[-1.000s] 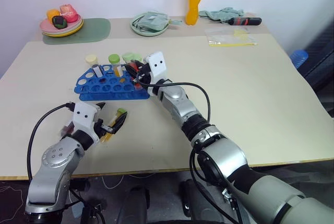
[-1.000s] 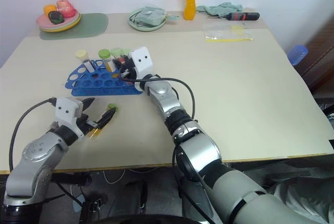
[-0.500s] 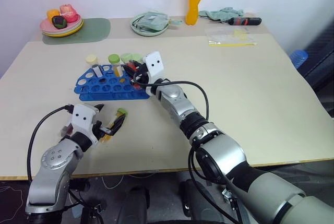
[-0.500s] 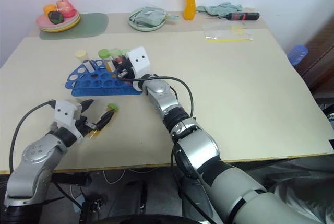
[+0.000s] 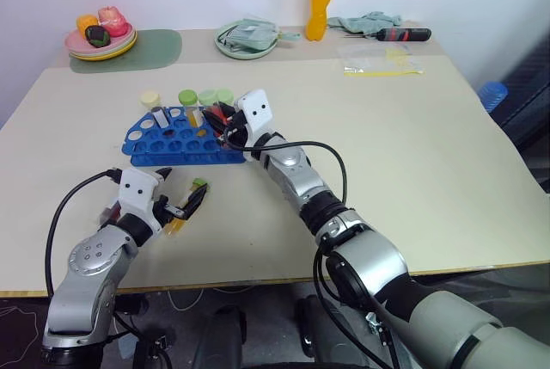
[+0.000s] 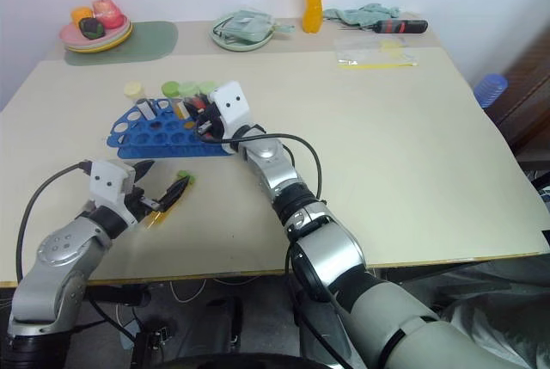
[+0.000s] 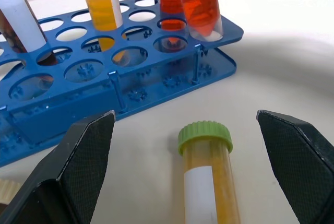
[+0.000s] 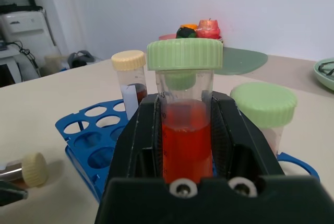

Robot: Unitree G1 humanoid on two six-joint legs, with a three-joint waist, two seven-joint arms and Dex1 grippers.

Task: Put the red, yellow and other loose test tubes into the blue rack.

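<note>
The red test tube's lower end (image 7: 206,30) is at the blue rack's corner hole (image 7: 211,38), so my right gripper should go on bringing it down upright until it stands there.
My right gripper (image 8: 185,114) is shut on the red test tube (image 8: 186,140), which has a green cap. It holds the tube tilted over the right end of the blue rack (image 5: 146,150). The tube's lower end (image 7: 204,28) meets the rack's top near the corner; I cannot tell whether it sits in a hole. The yellow test tube (image 7: 206,182), also green-capped, lies on the table in front of the rack. My left gripper (image 5: 182,192) is open above it, apart from it. A cream-capped tube (image 8: 130,75) of dark liquid stands in the rack.
Several other capped tubes (image 5: 188,99) stand in the rack's far rows. Along the table's far edge are a plate of fruit (image 5: 101,38), a green plate (image 5: 247,41) with a cloth, an orange drink bottle (image 5: 320,1), a screwdriver (image 5: 404,35) and a plastic bag (image 5: 380,61).
</note>
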